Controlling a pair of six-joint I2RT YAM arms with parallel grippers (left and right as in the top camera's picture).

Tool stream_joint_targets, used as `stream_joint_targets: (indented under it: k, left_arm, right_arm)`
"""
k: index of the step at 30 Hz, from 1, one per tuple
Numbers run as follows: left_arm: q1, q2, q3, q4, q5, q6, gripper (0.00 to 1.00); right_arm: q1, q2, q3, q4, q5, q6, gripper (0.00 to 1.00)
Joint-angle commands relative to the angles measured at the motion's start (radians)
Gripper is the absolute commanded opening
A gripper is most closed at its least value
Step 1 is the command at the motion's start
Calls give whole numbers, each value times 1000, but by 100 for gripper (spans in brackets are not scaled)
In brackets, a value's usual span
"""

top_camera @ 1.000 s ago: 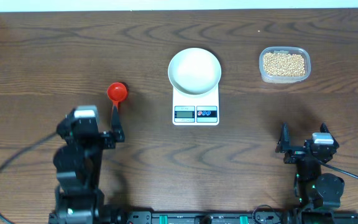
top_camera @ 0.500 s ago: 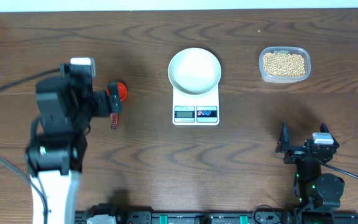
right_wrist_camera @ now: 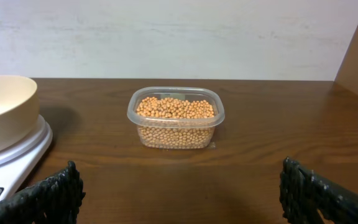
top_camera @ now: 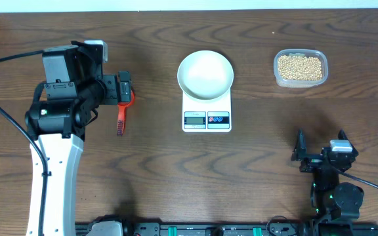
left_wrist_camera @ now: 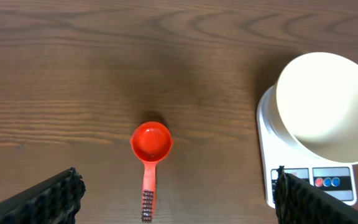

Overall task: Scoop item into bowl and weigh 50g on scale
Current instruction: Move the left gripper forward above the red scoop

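Note:
The red scoop (top_camera: 121,122) lies on the table well below my left gripper's wide fingers, so I should move away from the scale and down, bring the fingers closer together and pinch the cup's rim (left_wrist_camera: 133,142).
The pale-tan beans (top_camera: 300,67) fill a clear tub at the back right, also in the right wrist view (right_wrist_camera: 175,112). The white bowl (top_camera: 205,74) stands empty on the white scale (top_camera: 207,119); both show in the left wrist view, bowl (left_wrist_camera: 325,106) and scale (left_wrist_camera: 316,183). A red scoop (left_wrist_camera: 151,142) lies on the table left of the scale, cup to the far side. My left gripper (top_camera: 123,89) hovers open above the scoop's cup, jaws (left_wrist_camera: 179,199) wide on either side of the handle. My right gripper (top_camera: 320,149) is open and empty at the front right, facing the tub (right_wrist_camera: 179,193).
The scoop's handle (top_camera: 120,121) points toward the front edge. The bowl's rim (right_wrist_camera: 2,106) and the scale's corner (right_wrist_camera: 14,158) sit at the left of the right wrist view. A pale wall runs behind the table.
My left arm has risen from the front left and swung back over the red scoop. The scoop, bowl, scale and right arm have not moved.

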Motion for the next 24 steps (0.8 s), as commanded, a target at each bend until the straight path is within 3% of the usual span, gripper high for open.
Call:
stream_joint_targets:
  k: [1,16,24]
  left_arm:
    - [0,2,22,-5,36,10,100]
    - [0,4,32,7,35,-5,100]
    - [37,52,161,-108,13,-13,100]
  right_arm:
    - [6,-5,-2,-4,11,-11,99]
    - [6,-5,-2,-4,11,-11,99]
    - [6,-5,-2,-4,11,-11,99]
